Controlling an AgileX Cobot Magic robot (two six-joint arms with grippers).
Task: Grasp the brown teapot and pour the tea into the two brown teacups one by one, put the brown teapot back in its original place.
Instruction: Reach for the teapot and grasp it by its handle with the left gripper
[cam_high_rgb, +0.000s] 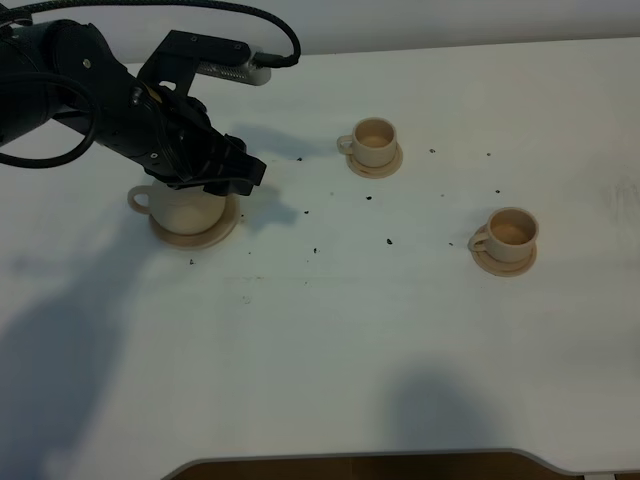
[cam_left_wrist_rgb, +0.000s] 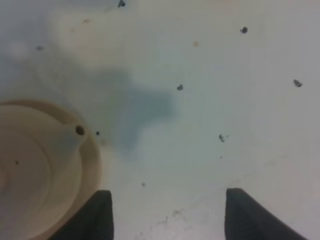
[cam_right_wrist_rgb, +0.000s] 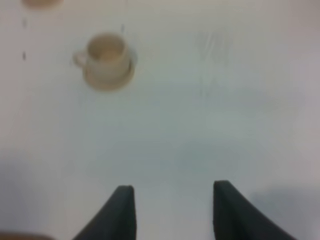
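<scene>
The robot's left gripper is hovering next to the brown teapot's spout (cam_left_wrist_rgb: 75, 134), across from the teapot's loop handle (cam_high_rgb: 138, 199). It should move back and swing around to grab the teapot's loop handle.
The brown teapot (cam_high_rgb: 185, 207) stands on its wide saucer, the original place (cam_high_rgb: 207, 236), at the left of the table, with its loop handle pointing left. My left gripper (cam_high_rgb: 238, 176) hovers just over the pot's right side. In the left wrist view the left gripper (cam_left_wrist_rgb: 168, 191) is open with only bare table between its fingers, and the teapot (cam_left_wrist_rgb: 30, 165) lies beside one finger. The two brown teacups (cam_high_rgb: 375, 141) (cam_high_rgb: 511, 232) sit on their small saucers further right. My right gripper (cam_right_wrist_rgb: 173, 186) is open over bare table, well short of a teacup (cam_right_wrist_rgb: 106, 56).
Small dark specks (cam_high_rgb: 389, 241) are scattered on the white table (cam_high_rgb: 330, 350) between pot and cups. The table's front edge has a cut-out (cam_high_rgb: 360, 466) at the bottom. The right arm is outside the exterior high view.
</scene>
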